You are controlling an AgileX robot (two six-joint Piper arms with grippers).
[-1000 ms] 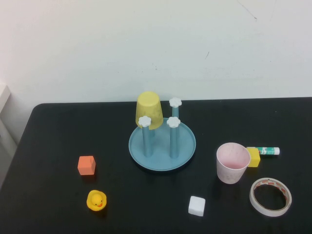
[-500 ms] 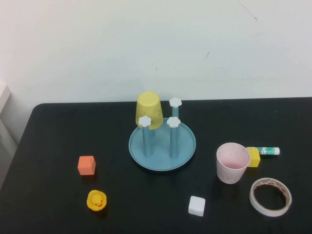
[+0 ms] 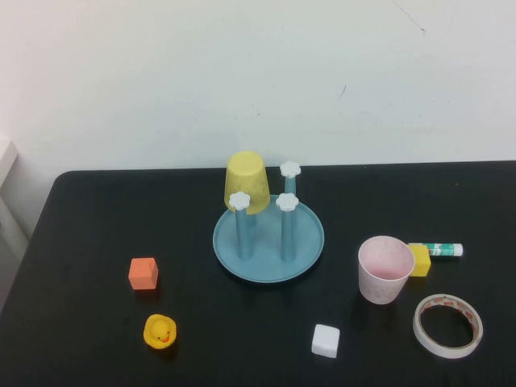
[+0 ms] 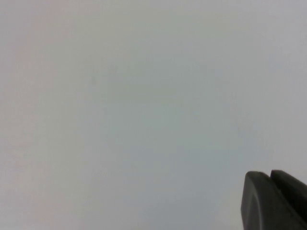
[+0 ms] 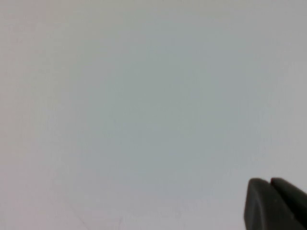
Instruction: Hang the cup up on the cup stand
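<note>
My right gripper is to take the cup by its rim [image 3: 412, 260] and pass its base to my left gripper before the cup is hung, because the pale pink cup stands with its opening up [image 3: 386, 258].
The pale pink cup [image 3: 384, 268] stands upright, mouth up, on the black table to the right of the cup stand. The cup stand [image 3: 268, 238] is a round teal-blue dish with upright blue pegs topped by white flower knobs. A yellow cup [image 3: 247, 182] hangs upside down on its back left peg. Neither arm shows in the high view. My left gripper [image 4: 269, 175] shows only as dark fingertips pressed together against a blank wall. My right gripper [image 5: 270, 181] looks the same, fingertips together, facing a blank wall.
An orange cube [image 3: 143, 272] and a yellow rubber duck [image 3: 160, 331] lie left of the stand. A white cube [image 3: 326, 340] lies in front. A small yellow block [image 3: 419, 260], a glue stick [image 3: 439, 250] and a tape roll [image 3: 447, 325] lie by the pink cup.
</note>
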